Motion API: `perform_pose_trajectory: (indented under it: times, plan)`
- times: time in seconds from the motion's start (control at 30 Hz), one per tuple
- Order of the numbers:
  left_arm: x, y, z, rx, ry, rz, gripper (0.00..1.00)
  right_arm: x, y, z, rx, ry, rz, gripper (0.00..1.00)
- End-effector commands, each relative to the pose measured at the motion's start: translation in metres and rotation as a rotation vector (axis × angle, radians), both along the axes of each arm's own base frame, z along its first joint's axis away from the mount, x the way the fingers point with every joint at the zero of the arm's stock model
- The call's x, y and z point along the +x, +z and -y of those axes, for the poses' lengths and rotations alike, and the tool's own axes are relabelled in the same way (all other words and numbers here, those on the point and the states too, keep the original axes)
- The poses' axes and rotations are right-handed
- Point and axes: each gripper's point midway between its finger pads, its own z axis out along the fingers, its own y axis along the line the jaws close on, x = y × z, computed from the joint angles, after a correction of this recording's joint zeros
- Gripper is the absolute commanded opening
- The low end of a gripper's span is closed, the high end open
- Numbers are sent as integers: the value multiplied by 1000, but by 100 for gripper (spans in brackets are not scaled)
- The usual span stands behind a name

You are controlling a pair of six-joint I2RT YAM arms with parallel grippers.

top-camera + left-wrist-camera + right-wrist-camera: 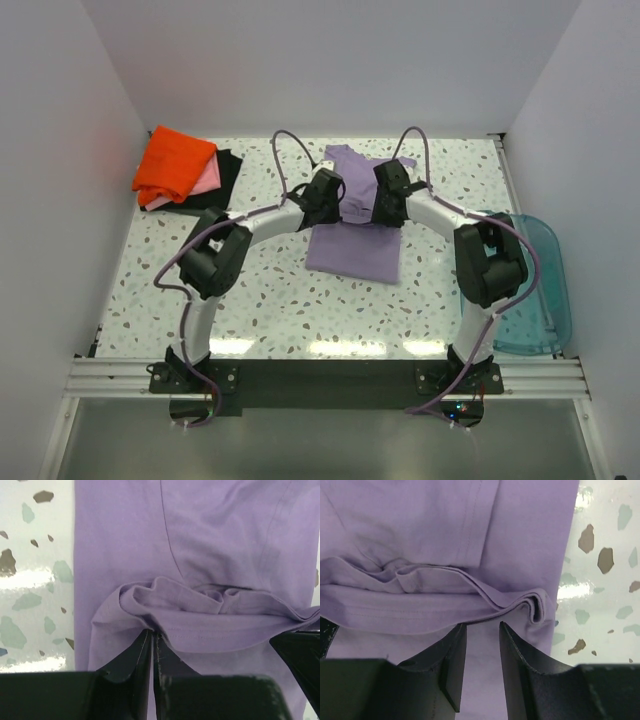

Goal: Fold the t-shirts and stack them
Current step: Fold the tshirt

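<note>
Next, my right gripper pulls the hem straight (487, 612) toward the shirt's edge before the next fold, because the folded hem's end (536, 603) curls up beside that gripper.
The lavender t-shirt (350, 250) lies partly folded at the table's middle, its far part bunched toward the near part. My left gripper (328, 205) sits over the shirt's left side. In the left wrist view its jaws (152, 631) are pressed together on the folded hem of the shirt (200, 545). My right gripper (387, 205) sits over the right side. In the right wrist view it (482, 624) is open, tips just short of the layered hem of the shirt (410, 530). The orange t-shirt (175, 163) lies folded on the pink t-shirt (207, 180) and the black t-shirt (227, 172) at the far left.
A translucent teal bin (540, 290) stands at the table's right edge beside the right arm. White walls close in the back and both sides. Speckled tabletop (270, 290) shows around the shirt.
</note>
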Motion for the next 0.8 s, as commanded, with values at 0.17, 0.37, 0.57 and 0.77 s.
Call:
perform_pose_trajectory:
  times: [0.17, 0.37, 0.57, 0.77]
  plan:
    - [52, 25, -9, -35, 43, 101, 15, 40, -1, 15, -7, -41, 24, 37]
    - [67, 14, -23, -22, 65, 90, 19, 52, -11, 36, 6, -93, 13, 38]
    - [72, 19, -30, -22, 66, 101, 21, 54, -6, 48, 11, -103, 20, 47]
    - [75, 48, -35, -33, 67, 149, 22, 55, 14, 48, 27, -88, 51, 51]
